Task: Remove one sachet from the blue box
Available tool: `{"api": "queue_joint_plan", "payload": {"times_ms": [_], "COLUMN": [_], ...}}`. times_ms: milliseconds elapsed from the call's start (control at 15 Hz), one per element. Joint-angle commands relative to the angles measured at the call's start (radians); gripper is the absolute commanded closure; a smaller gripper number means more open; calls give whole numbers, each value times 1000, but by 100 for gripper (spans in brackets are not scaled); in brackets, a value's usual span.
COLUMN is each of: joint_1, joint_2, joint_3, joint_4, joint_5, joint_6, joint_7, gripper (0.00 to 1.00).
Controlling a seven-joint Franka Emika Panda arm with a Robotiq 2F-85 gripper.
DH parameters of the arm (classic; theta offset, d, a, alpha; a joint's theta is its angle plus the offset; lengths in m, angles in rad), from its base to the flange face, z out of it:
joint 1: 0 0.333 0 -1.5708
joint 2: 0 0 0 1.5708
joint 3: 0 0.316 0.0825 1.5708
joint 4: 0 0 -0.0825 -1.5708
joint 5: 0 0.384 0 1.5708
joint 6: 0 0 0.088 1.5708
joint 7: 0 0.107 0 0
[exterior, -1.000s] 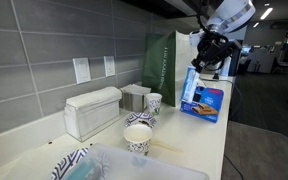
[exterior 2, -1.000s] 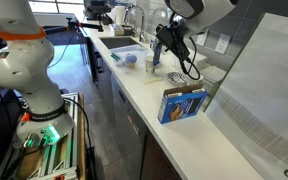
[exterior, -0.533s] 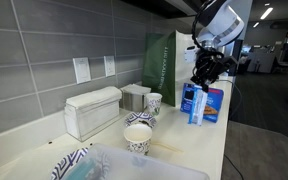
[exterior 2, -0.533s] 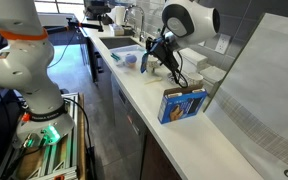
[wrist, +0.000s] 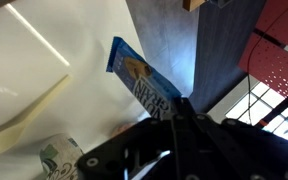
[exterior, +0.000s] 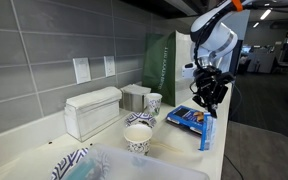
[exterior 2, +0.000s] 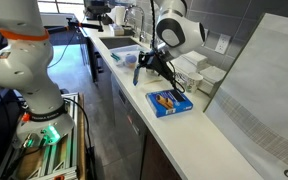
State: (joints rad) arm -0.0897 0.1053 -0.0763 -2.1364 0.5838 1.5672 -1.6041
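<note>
I see the sachet hanging clear point(exterior: 207, 134) of the blue box, so my gripper should keep going down to the open white counter point(exterior: 193, 152) and let go of the sachet there.
The blue box point(exterior: 187, 117) lies flat on the white counter, picture side up; it also shows in an exterior view point(exterior 2: 170, 102). My gripper point(exterior: 206, 106) is shut on the sachet point(exterior: 206, 132), a narrow light-blue packet that hangs down from the fingers, just beside the box near the counter's edge. In an exterior view the gripper point(exterior 2: 143, 62) holds the sachet point(exterior 2: 137, 72) clear of the box. In the wrist view the shut fingers point(wrist: 170, 112) pinch one end of the sachet point(wrist: 140, 76) above the counter.
A tall dark green paper bag point(exterior: 164, 60) stands behind the box. A white napkin dispenser point(exterior: 92, 110), patterned paper cups point(exterior: 138, 138) and a sink point(exterior: 144, 167) lie along the counter. A wooden spoon point(wrist: 24, 115) lies on the counter; the counter edge drops to the floor.
The blue box stood upright and now lies flat. My gripper has moved down and away from it, towards the counter's edge, with the sachet pulled out and hanging free.
</note>
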Motion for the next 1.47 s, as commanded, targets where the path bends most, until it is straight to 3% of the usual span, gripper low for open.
{"api": "queue_joint_plan", "payload": {"times_ms": [0,533,600,667,1067,1200,1333,1400], "joint_1": [4,-2,-2,-2,2,13,23,18], "joint_2": [-1,14,14,14,-15,-59,-135,-174], "joint_3": [13,16,16,17,31,31,22,18], "joint_4": [-34,-82,-87,-98,-137,-144,-148,-151], "joint_5": [-41,-28,-30,-19,13,-41,-145,-195], "joint_6": [99,263,295,347,657,754,775,776], "joint_7": [-28,-24,-22,-23,10,114,282,349], "gripper": [100,100,93,73,30,14,0,0]}}
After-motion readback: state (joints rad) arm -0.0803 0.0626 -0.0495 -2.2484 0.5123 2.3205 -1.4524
